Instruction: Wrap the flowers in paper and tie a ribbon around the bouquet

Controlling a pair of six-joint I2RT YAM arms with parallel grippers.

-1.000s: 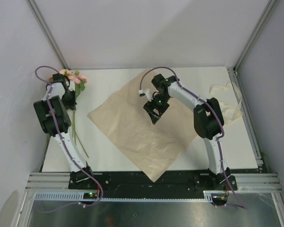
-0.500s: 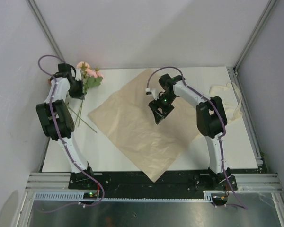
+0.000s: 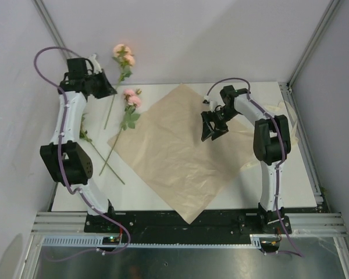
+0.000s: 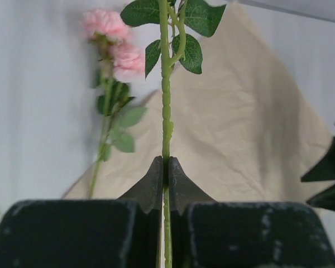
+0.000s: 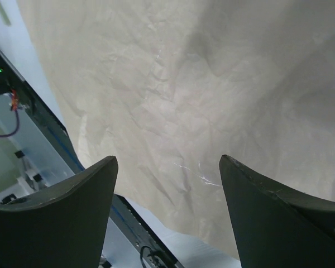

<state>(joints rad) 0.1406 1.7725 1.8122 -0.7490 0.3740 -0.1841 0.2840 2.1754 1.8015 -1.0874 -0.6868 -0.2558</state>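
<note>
Next, my left gripper should lay the held stem (image 3: 109, 111) on the paper first, because it is full and needs to be free before it can pick up the second pink flower (image 3: 132, 98).
My left gripper (image 3: 107, 89) is shut on the thin green stem (image 4: 166, 106) of one of the flowers, held up near the back left corner with its pink bloom (image 3: 123, 53) against the wall. In the left wrist view the jaws (image 4: 166, 163) pinch that stem, which has leaves above them. A second pink flower (image 3: 131, 100) (image 4: 114, 47) lies on the table at the left edge of the peach paper (image 3: 174, 157) (image 4: 245, 117). My right gripper (image 3: 210, 131) (image 5: 167, 164) hangs open over the paper's (image 5: 212, 78) right part, holding nothing. The cream ribbon (image 3: 277, 109) lies at the far right.
Another loose green stem (image 3: 104, 165) lies on the white table (image 3: 262, 186) left of the paper. The paper's near corner overhangs the front rail (image 3: 186, 221). Grey walls and metal frame posts close in the left, back and right sides.
My left gripper closed on one stem and rose toward the back wall, lifting that flower; the other flowers stayed on the table. My right gripper drifted right and back over the paper.
</note>
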